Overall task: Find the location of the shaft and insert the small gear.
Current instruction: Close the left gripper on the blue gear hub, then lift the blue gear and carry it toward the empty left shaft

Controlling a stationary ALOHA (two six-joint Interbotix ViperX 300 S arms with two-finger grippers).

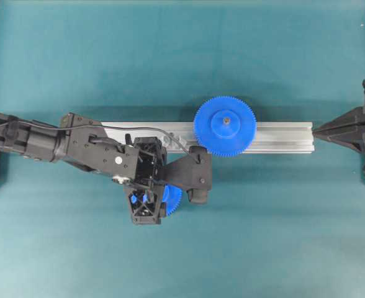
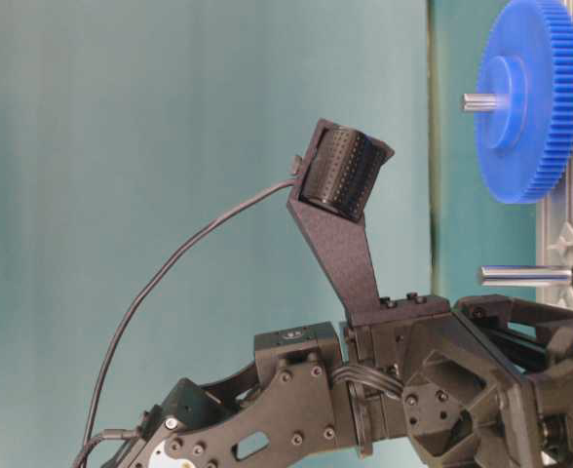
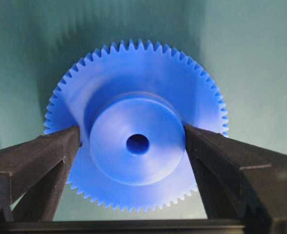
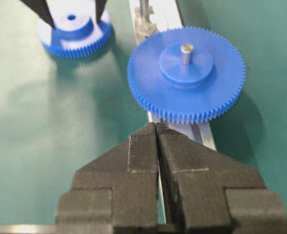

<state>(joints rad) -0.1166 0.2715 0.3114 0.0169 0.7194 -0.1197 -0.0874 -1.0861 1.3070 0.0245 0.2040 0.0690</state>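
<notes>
My left gripper still needs to close on the small gear (image 1: 172, 198), then lift it and lower it onto the shaft close beside the larger blue gear's toothed rim (image 1: 195, 133), so the two gears' teeth should then meet.
The small gear (image 3: 133, 141) lies flat on the teal mat, hub up, with its dark centre hole showing. My left gripper (image 3: 131, 135) is open and straddles the raised hub. One finger (image 3: 51, 156) stands a little off the hub and the other finger (image 3: 216, 161) is right at its edge. From overhead, the small gear (image 1: 173, 198) peeks out beside the left gripper (image 1: 150, 205), in front of the rail. The shaft (image 4: 143, 9) is a bare grey pin on the rail, seen also as the shaft (image 2: 525, 276) from table level. My right gripper (image 4: 158, 127) is shut and empty, near the rail's right end.
An aluminium rail (image 1: 275, 136) runs across the middle of the mat. The larger blue gear (image 1: 225, 126) sits on its own pin on the rail, right of the left arm. The left arm's camera mount (image 2: 340, 175) rises in the table-level foreground.
</notes>
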